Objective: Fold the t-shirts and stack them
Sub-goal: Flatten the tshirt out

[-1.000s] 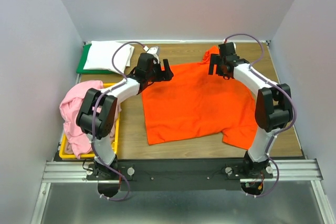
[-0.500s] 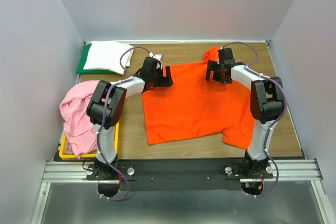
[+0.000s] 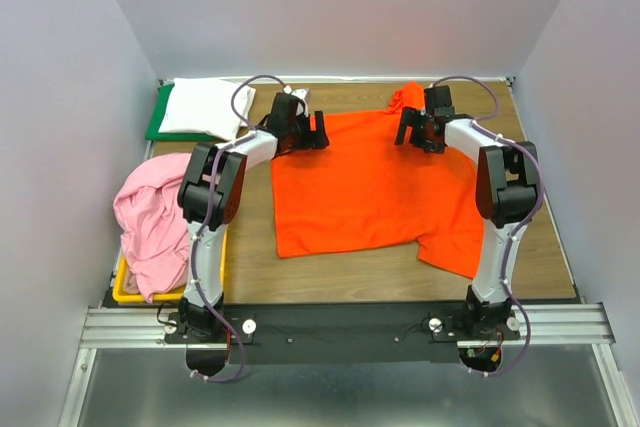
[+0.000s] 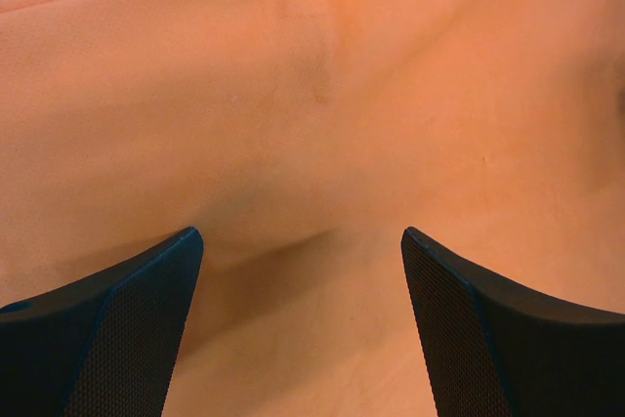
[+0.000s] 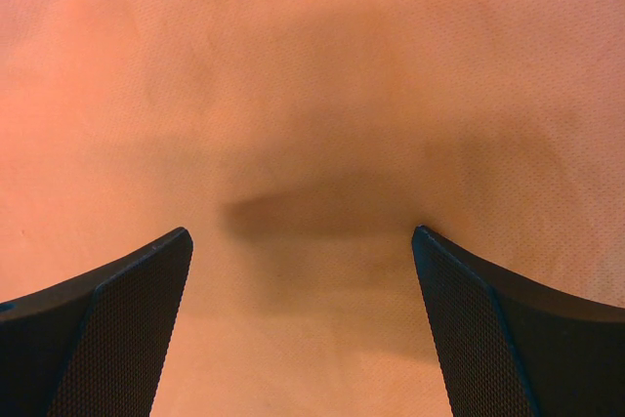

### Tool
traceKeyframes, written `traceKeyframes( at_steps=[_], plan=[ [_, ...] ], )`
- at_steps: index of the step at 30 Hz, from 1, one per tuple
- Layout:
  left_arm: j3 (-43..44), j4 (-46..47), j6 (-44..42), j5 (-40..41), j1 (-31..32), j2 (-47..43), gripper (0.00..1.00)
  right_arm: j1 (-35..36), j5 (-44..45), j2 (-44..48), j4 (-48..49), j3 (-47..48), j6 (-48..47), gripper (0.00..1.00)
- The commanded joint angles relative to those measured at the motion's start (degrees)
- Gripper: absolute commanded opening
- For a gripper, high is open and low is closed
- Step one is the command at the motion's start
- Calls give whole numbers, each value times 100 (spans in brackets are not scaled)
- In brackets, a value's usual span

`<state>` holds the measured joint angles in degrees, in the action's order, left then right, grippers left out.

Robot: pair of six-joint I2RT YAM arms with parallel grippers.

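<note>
My grippers should slide the cloth outward before my left gripper grabs its near corner point(image 3: 281, 253), because the orange t-shirt's near side point(image 3: 345, 248) is close to the table's front edge.
A bright orange t-shirt point(image 3: 370, 187) lies spread flat on the wooden table, filling both wrist views point(image 4: 312, 95) point(image 5: 312, 95). My left gripper point(image 3: 308, 134) is at its far left corner, jaws wide open, pressed on the cloth point(image 4: 303, 241) and sliding it back. Over the shirt's far right part my right gripper point(image 3: 415, 130) stands open too, nothing between its fingers point(image 5: 303, 241). A white t-shirt point(image 3: 205, 107) lies folded on the green board at the back left. A light pink t-shirt point(image 3: 155, 217) is heaped in the yellow bin.
The green board point(image 3: 157, 122) sits at the back left corner. The yellow bin point(image 3: 125, 292) stands at the left near edge. An orange sleeve bunches at the back point(image 3: 405, 97). Grey walls close in on three sides.
Both arms have stretched further back over the shirt's far edge. The shirt has slid slightly away from the near edge. Both grippers have stayed open.
</note>
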<state>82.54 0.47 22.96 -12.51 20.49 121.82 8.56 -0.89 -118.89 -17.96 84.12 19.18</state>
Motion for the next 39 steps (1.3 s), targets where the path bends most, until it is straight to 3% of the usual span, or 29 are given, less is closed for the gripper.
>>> traceKeyframes(
  at_steps=[1,19,30,34,39],
  plan=[
    [603,-618,-239,-216,-89,526,90,-65,-201,-406,-41,227,182,100],
    [3644,-1575,-354,-866,-520,2117,90,-153,-509,-1303,-77,1361,640,100],
    [4699,-1585,-345,-1166,-590,2671,90,-153,-623,-1496,-77,1713,903,100],
    [4684,-1533,-458,-1009,-625,2515,89,-144,-685,-1480,-68,1819,790,100],
    [3859,-1172,-529,-516,-581,1610,89,-153,-501,-1155,-68,1907,281,100]
  ],
)
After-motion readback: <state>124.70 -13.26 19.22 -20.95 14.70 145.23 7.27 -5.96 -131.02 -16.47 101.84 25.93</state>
